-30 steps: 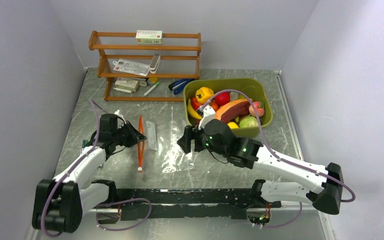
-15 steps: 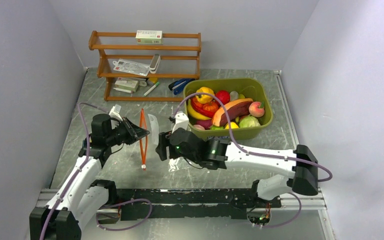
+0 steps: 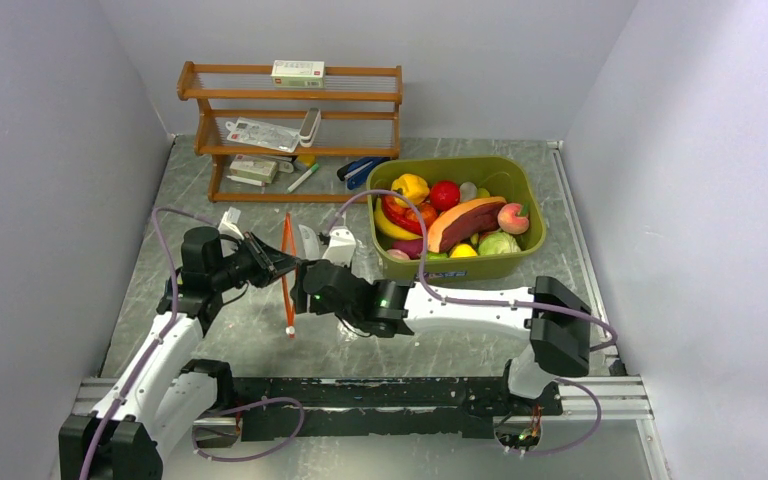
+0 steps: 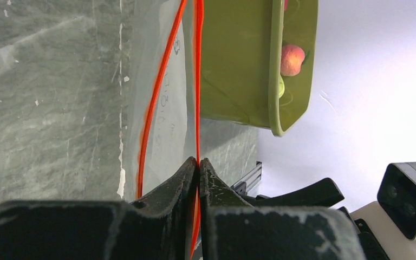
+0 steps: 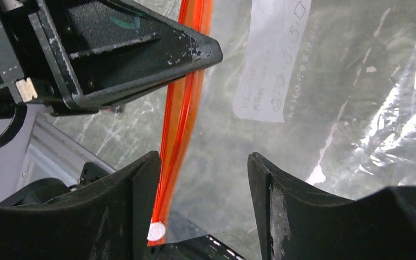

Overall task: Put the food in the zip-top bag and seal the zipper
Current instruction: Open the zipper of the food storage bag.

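Observation:
Next, I take the zipper strip nearer the tub (image 4: 197, 86) with my right gripper, because my left gripper is pinching that strip and needs to be free for the loose zipper strip (image 4: 153, 108).
The zip-top bag (image 3: 306, 258) lies clear and crinkly on the table, its mouth lifted on the left. My left gripper (image 3: 286, 264) is shut on one side of the red-orange zipper (image 4: 197, 81), pinched at the tips (image 4: 198, 161); the other zipper strip (image 4: 157, 103) bows away, so the mouth gapes. My right gripper (image 5: 203, 162) stands open around the bag's near corner, with the zipper (image 5: 181, 119) just inside its left finger (image 5: 141, 184) and nothing gripped. The food (image 3: 450, 215), toy fruits and vegetables, sits in the olive-green tub (image 3: 520, 185), apart from both grippers.
A wooden rack (image 3: 290, 130) with packets and pens stands at the back left. The tub's wall (image 4: 238, 65) is close behind the bag, with a peach (image 4: 292, 58) in it. A white printed label (image 5: 273, 59) shows on the bag.
My right arm has swung left from the tub to the bag's mouth, its jaws narrowing. The left gripper has kept its hold on the zipper and shifted slightly right.

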Controlling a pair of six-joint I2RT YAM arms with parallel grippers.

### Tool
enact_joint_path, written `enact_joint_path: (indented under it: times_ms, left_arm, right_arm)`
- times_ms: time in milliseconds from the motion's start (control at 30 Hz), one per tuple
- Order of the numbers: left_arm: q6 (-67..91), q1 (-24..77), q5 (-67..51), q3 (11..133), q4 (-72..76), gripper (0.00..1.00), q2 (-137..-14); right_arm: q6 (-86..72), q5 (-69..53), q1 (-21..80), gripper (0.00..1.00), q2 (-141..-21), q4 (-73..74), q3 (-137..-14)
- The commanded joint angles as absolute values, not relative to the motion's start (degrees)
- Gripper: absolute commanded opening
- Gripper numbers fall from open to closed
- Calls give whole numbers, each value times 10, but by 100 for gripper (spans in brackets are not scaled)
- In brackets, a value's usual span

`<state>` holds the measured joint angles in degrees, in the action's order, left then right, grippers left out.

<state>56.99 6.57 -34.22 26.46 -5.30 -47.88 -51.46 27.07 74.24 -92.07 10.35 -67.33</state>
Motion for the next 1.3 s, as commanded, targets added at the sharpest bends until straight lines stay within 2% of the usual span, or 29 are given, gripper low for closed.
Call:
enact_joint_path:
  times_ms: [0, 200, 367, 500, 600, 667, 700, 833, 1033, 1267]
  left_arm:
    - [584, 64, -362, 279, -36, 7, -473]
    - [594, 64, -352, 267, -32, 7, -461]
    - [589, 64, -363, 277, -40, 7, -469]
    - [569, 64, -351, 297, -76, 7, -467]
    - [562, 64, -342, 307, -94, 8, -461]
    - [555, 64, -348, 318, -103, 13, -462]
    - [545, 64, -347, 329, -117, 15, -464]
    - [496, 64, -311, 392, -198, 31, -466]
    - [390, 64, -252, 513, -349, 55, -460]
    - [332, 64, -140, 642, -502, 71, -435]
  right_arm:
    - [-524, 297, 744, 61, -945, 76, -697]
    - [-522, 320, 744, 60, -982, 98, -729]
    - [-514, 361, 744, 51, -995, 107, -736]
    - [-512, 379, 744, 37, -1004, 131, -750]
    - [-495, 387, 744, 19, -996, 119, -739]
    - [-463, 377, 744, 3, -977, 75, -711]
    - [-454, 374, 744, 0, -964, 50, -694]
    - [-427, 357, 743, 0, -921, -27, -636]
    - [-390, 348, 743, 0, -887, -55, -616]
    - [-393, 330, 739, 0, -843, -94, -605]
